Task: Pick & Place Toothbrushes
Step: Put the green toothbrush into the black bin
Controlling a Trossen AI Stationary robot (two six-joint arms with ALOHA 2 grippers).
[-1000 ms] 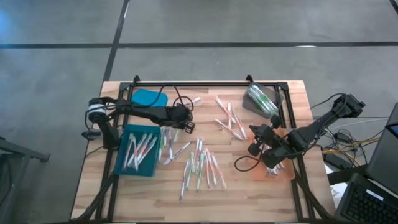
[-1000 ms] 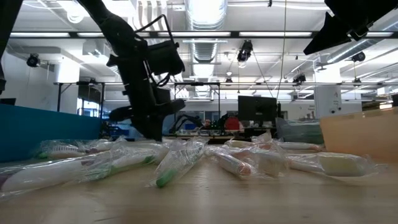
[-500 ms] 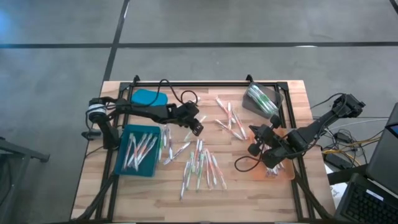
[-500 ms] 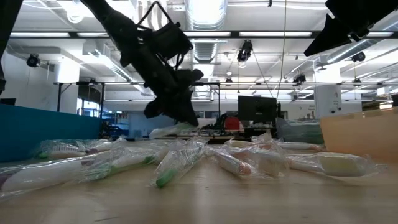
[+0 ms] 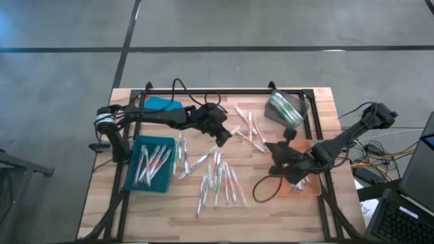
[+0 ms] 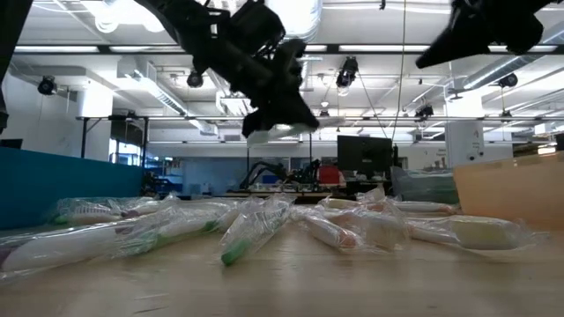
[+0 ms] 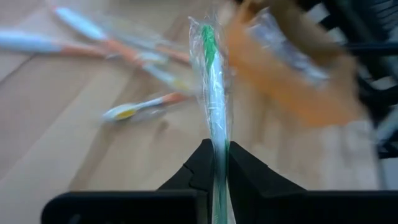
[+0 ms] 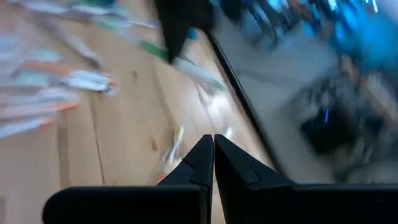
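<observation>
My right gripper needs to take the held green toothbrush by its loose end [image 7: 209, 42], because the black bin with green toothbrushes [image 5: 285, 109] is far from my left gripper's side.
Many wrapped toothbrushes lie loose on the wooden table [image 5: 271, 210], in a heap near the middle [image 5: 220, 179] and another farther back [image 5: 249, 129]. More lie in the blue tray [image 5: 129, 177] at the left. My left gripper [image 5: 224, 135] hangs above the table's middle, shut on a green toothbrush in a clear wrapper [image 7: 211, 93], which also shows in the low view [image 6: 284, 132]. My right gripper [image 5: 271, 149] is shut on nothing and hangs over the table's right half, beside the orange tray [image 5: 306, 188]. My left gripper pinches the green toothbrush between its two fingers [image 7: 200, 163] near the middle of it [image 7: 216, 149]. The fingers slant downward from the table's left side and lie along the brush, which sticks out past the fingertips. The brush is lifted clear of the table.
A blue lid [image 5: 161, 104] lies at the far left. A black bin with green toothbrushes [image 5: 285, 108] stands at the far right. A black frame [image 5: 203, 91] runs along the table's edges, and a black cable [image 5: 264, 183] loops near the orange tray.
My left gripper has risen from the table beside the blue tray and gone toward the right edge, tipping up and rolling, with the green toothbrush lifted clear. My right gripper has rolled at the wrist, staying about where it was.
</observation>
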